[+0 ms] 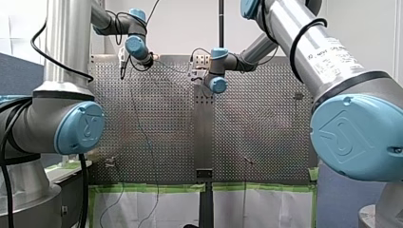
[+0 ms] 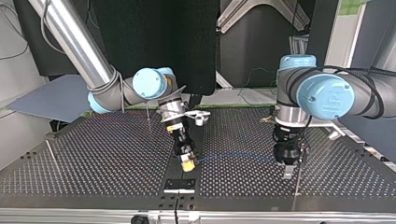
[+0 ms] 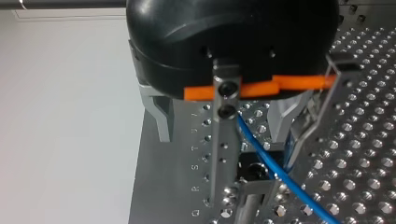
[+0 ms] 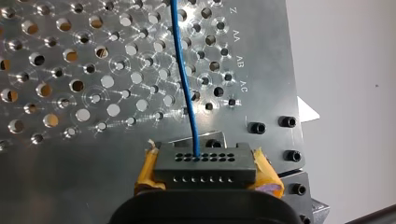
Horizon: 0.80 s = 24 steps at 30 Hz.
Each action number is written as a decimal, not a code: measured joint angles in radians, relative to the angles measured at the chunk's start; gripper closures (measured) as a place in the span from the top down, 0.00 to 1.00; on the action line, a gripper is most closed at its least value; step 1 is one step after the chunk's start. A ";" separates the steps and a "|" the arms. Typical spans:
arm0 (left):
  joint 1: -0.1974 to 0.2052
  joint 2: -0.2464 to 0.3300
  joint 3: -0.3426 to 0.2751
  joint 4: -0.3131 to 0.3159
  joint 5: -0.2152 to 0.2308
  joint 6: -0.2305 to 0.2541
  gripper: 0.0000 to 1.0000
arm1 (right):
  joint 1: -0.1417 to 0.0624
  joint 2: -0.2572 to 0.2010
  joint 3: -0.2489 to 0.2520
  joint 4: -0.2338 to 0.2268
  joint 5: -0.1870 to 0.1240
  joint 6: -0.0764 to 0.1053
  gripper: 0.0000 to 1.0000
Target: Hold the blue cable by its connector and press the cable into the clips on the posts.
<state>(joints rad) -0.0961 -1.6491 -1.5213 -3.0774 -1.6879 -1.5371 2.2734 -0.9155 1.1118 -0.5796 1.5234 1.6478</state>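
Note:
I expect the blue cable [image 4: 180, 56] to bend sideways near the connector when I carry the cable, because it leaves the connector as a lone slim piece [image 4: 194, 138].
In the right wrist view my right gripper [image 4: 206, 174] is shut with its yellow pads [image 4: 145, 172] on the black connector [image 4: 205, 161]. The blue cable [image 4: 184, 79] leaves the connector and runs ahead over the perforated plate. In the top view the cable [image 2: 233, 156] stretches from my right gripper [image 2: 187, 164] to my left gripper [image 2: 289, 173]. In the left wrist view my left gripper [image 3: 222, 137] is open. The cable [image 3: 261, 156] passes between its metal fingers [image 3: 161, 116], closer to one of them, beside a thin metal post [image 3: 218, 154].
More thin posts stand on the table at the top view's left [image 2: 51, 156] and behind my right gripper [image 2: 148, 114]. A black bracket [image 2: 180, 185] sits at the table's near edge in the top view. Green tape [image 1: 152, 187] lines the table's edge in the front view.

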 joint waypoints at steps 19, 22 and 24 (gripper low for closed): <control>-0.011 0.001 -0.001 0.048 -0.001 0.026 0.01 | 0.000 0.002 0.000 0.006 0.000 -0.003 0.00; -0.013 0.001 -0.001 0.051 0.003 0.017 0.01 | 0.000 0.002 0.001 0.007 0.000 -0.003 0.00; -0.015 0.001 -0.002 0.053 0.003 0.015 0.01 | 0.000 0.002 0.004 0.009 0.000 -0.003 0.00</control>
<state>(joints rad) -0.1109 -1.6479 -1.5237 -3.0241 -1.6849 -1.5224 2.2733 -0.9137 1.1160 -0.5708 1.5234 1.6448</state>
